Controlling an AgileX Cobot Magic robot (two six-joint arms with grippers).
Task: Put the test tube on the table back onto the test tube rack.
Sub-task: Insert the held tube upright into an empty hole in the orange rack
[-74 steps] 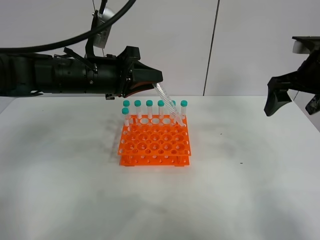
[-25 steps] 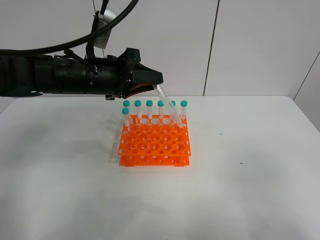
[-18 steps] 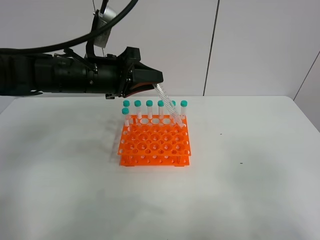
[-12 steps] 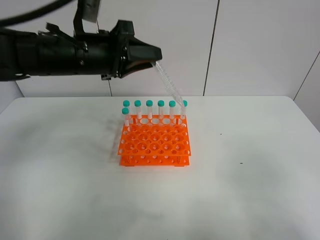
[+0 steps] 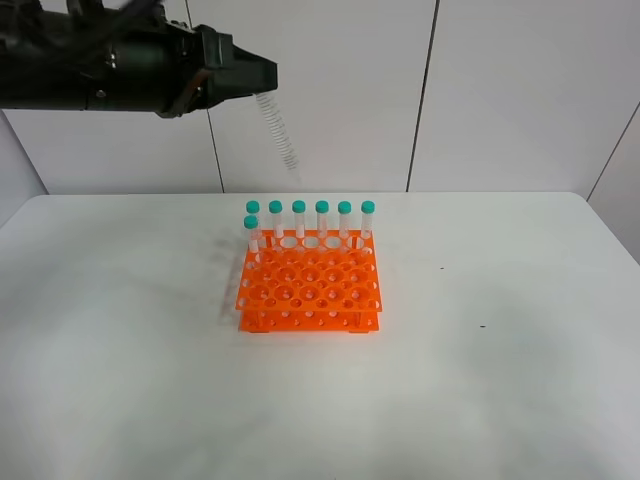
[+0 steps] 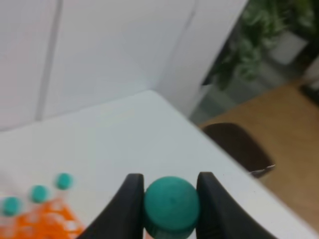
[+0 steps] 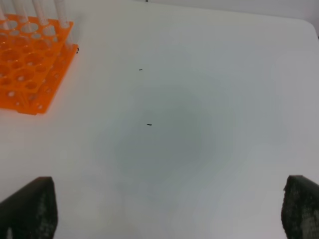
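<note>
Next, I turn the clear test tube (image 5: 278, 132) upright with my left gripper and come down over the rack's open holes (image 5: 289, 243), because the tube is slanted high above the rack.
My left gripper (image 5: 262, 78) is high above the white table (image 5: 500, 350), up and to the left of the orange test tube rack (image 5: 310, 280). It is shut on the teal cap (image 6: 171, 204) of a clear test tube (image 5: 280, 132), which hangs tilted in the air, well above the rack. Several teal-capped tubes (image 5: 310, 215) stand in the rack's back rows. In the right wrist view the rack (image 7: 27, 64) lies far off, and my right gripper (image 7: 164, 209) is open and empty over bare table. The right gripper is out of the exterior view.
A white panelled wall (image 5: 500, 100) rises behind the table. The left wrist view shows the table's corner, a wooden floor (image 6: 284, 129) and a dark seat (image 6: 239, 147) beyond it. Small dark specks (image 7: 149, 124) mark the table to the right of the rack.
My left gripper has risen and moved left with the tube, whose tip had been down among the rack's back row. The right arm, visible at the right 3 s ago, has left the exterior view.
</note>
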